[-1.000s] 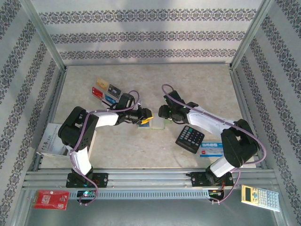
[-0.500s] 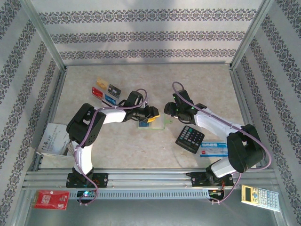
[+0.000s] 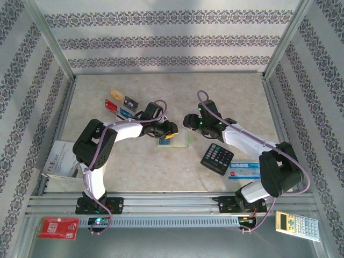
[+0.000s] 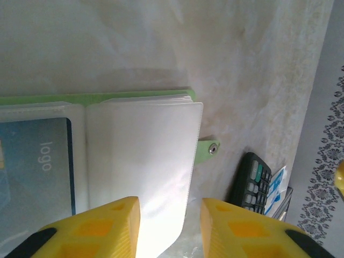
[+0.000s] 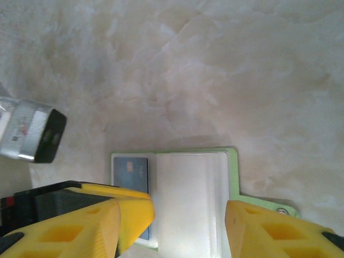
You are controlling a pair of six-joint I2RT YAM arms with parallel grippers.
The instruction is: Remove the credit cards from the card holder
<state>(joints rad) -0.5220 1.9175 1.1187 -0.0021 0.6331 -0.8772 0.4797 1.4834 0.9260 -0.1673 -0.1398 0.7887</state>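
The blue credit card [image 5: 131,173] is under my left gripper, which should move back to the sleeve's outer edge before my right gripper grabs the card's inner edge [image 5: 148,177].
The lime-green card holder [image 3: 181,141] lies open on the table, clear sleeves up [image 4: 140,156] [image 5: 188,199]. A blue credit card [image 4: 35,177] [image 5: 131,172] sits in its left sleeve. Tan [image 3: 115,93], red [image 3: 110,105], black [image 3: 129,101] and blue-and-white [image 3: 127,113] credit cards lie loose at the back left. My left gripper [image 3: 167,134] [image 4: 169,220] is low over the holder, jaws apart, with the edge of a sleeve page between them. My right gripper [image 3: 187,120] [image 5: 172,226] hovers open above the holder's right half. Its left finger stands close to the left gripper's finger [image 5: 126,201].
A black calculator [image 3: 217,158] [image 4: 251,180] and a blue-and-white box [image 3: 242,171] lie right of the holder. An open white box rests at the left edge. A red packet [image 3: 59,227] and a yellow calculator [image 3: 297,224] sit in front of the rail.
My right gripper has lifted off the holder and drawn back a little. My left gripper has shifted slightly over the holder and its jaws have narrowed.
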